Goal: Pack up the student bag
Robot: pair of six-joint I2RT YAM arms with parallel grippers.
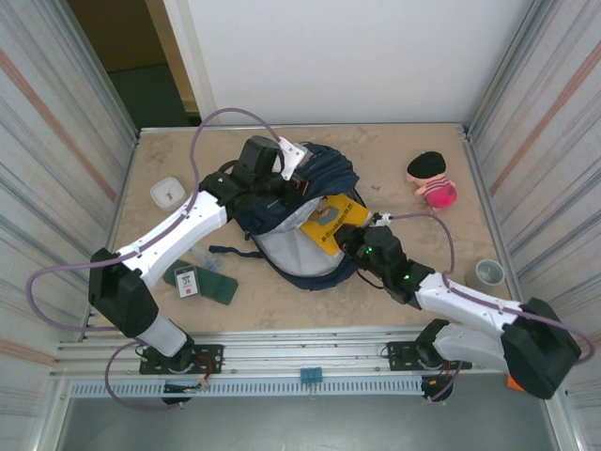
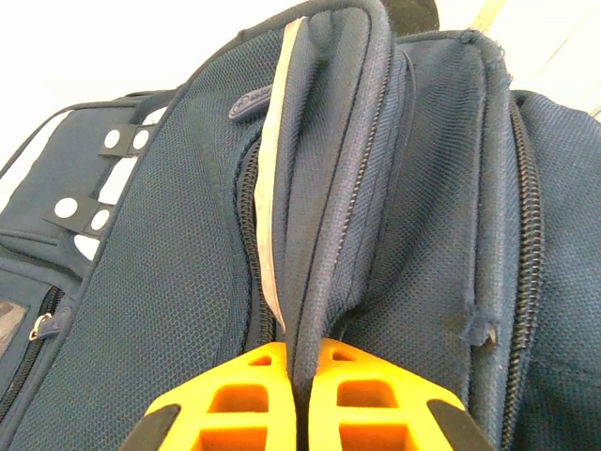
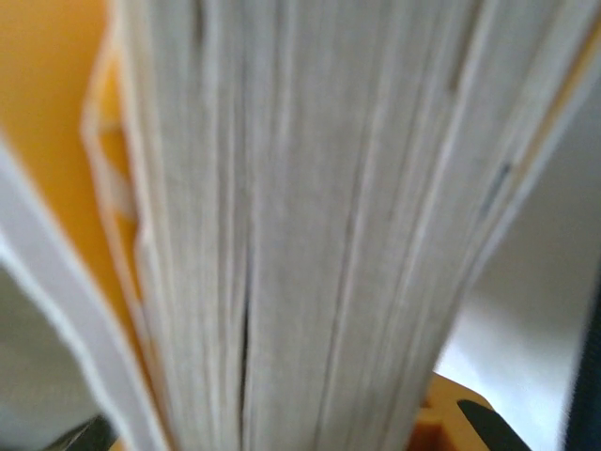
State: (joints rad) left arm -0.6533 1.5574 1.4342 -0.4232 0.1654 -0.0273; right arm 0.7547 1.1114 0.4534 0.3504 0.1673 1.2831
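Note:
I keep pushing inward with my right gripper, as the yellow book's far end [image 1: 321, 209] is under the bag's raised flap, and let go of the book on the bag's grey lining [image 1: 296, 242].
The student bag [image 1: 299, 246], navy blue with a grey lining, lies in the middle of the table with its mouth pulled open. My left gripper [image 1: 282, 184] is at the bag's far end. In the left wrist view its orange fingers [image 2: 246, 395] are shut on a fold of the bag's zipper edge [image 2: 324, 235]. A yellow book [image 1: 331, 220] leans partly inside the opening. My right gripper [image 1: 352, 244] is shut on the book's near end. In the right wrist view the book's white page edges [image 3: 310, 235] run up between the jaws, and one orange finger [image 3: 441, 418] shows at the lower right.
A pink doll with black hair [image 1: 431, 179] lies at the back right. A small white square box [image 1: 167, 193] sits at the left. A dark green pouch [image 1: 214, 284] with a white card [image 1: 187, 282] lies front left. A whitish-grey cup [image 1: 488, 274] stands by the right wall.

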